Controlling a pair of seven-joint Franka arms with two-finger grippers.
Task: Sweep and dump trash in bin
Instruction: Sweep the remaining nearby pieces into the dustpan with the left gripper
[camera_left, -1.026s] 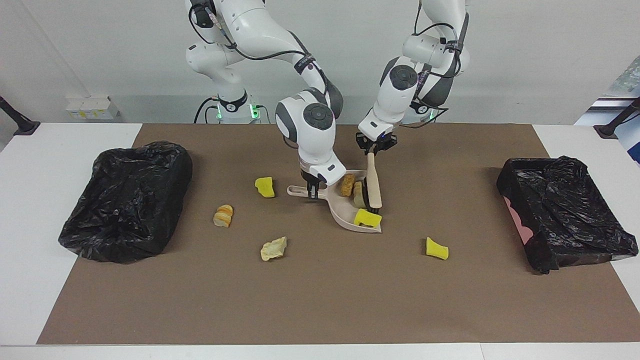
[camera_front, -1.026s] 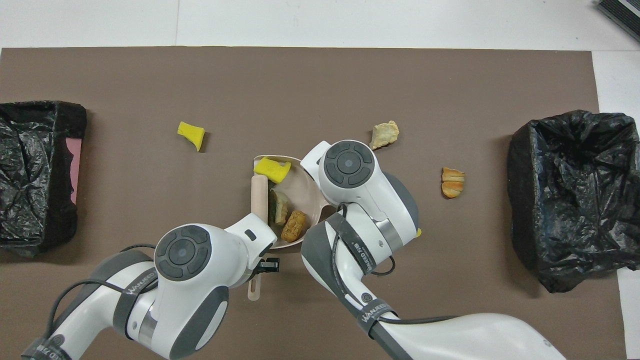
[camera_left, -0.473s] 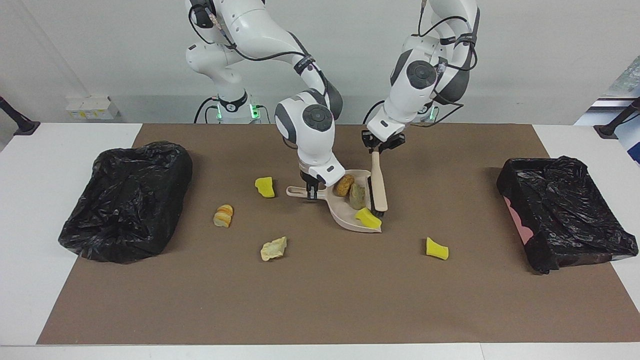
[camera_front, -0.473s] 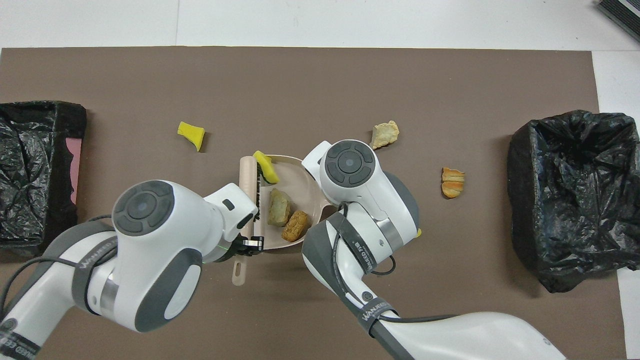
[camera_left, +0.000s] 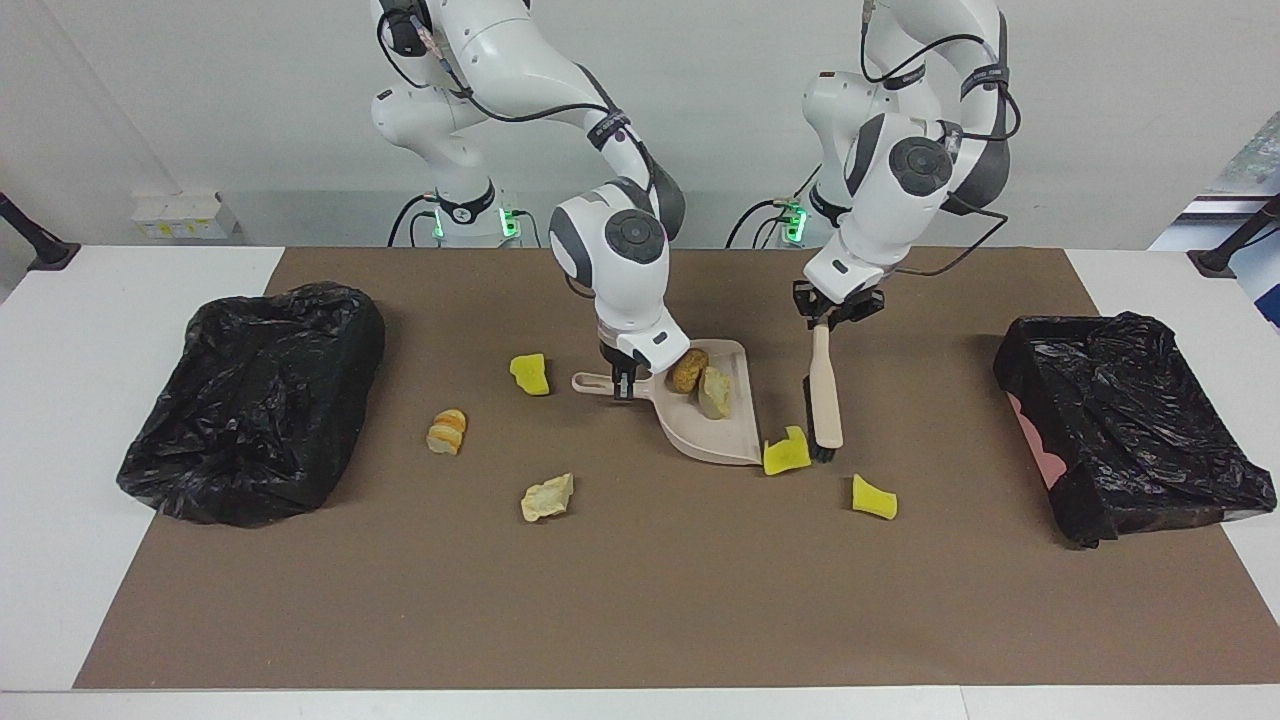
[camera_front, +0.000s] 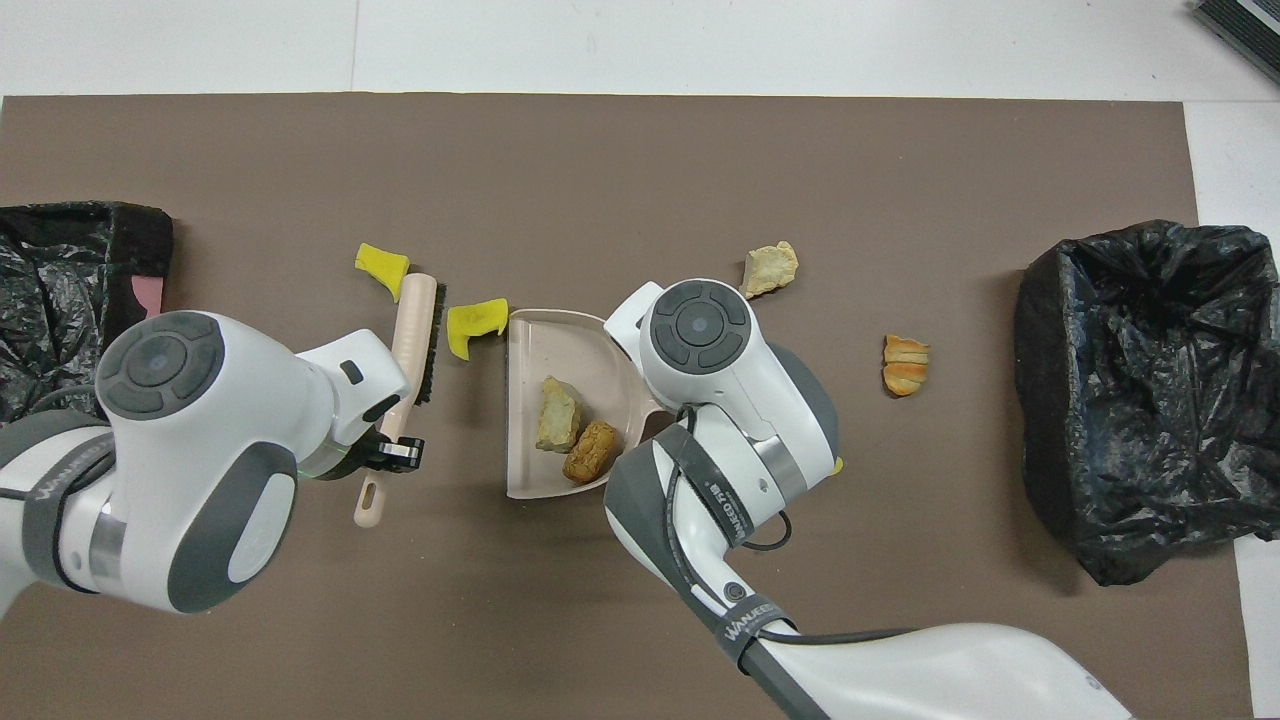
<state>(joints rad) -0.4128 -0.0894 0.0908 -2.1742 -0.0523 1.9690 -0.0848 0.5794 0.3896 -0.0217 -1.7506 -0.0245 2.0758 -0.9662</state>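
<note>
A yellow sponge chunk (camera_front: 383, 268) sits behind the brush, away from the pan, so my left gripper should pull the brush back past that chunk and sweep both in.
My right gripper (camera_left: 624, 386) is shut on the handle of the beige dustpan (camera_left: 735, 447) (camera_front: 520, 470), which rests on the mat. In the pan lie two bread-like lumps of trash (camera_left: 700, 382) (camera_front: 572, 432). My left gripper (camera_left: 822, 320) (camera_front: 388, 452) is shut on the brush (camera_left: 826, 405) (camera_front: 413, 330), whose head stands beside the pan toward the left arm's end. A yellow sponge chunk (camera_left: 787, 453) (camera_front: 476, 326) lies between the bristles and the pan's mouth. More trash is scattered on the mat: sponge chunks (camera_left: 873, 497) (camera_left: 530, 373) and bread lumps (camera_left: 447, 431) (camera_left: 547, 497).
A black-bagged bin (camera_left: 1130, 430) (camera_front: 60, 300) stands at the left arm's end of the table. Another black-bagged bin (camera_left: 255, 400) (camera_front: 1140, 390) stands at the right arm's end. The brown mat (camera_left: 640, 600) covers the table's middle.
My left gripper has carried the brush out of the dustpan toward the left arm's end. The yellow sponge chunk came out of the pan with it onto the mat. The right arm held still.
</note>
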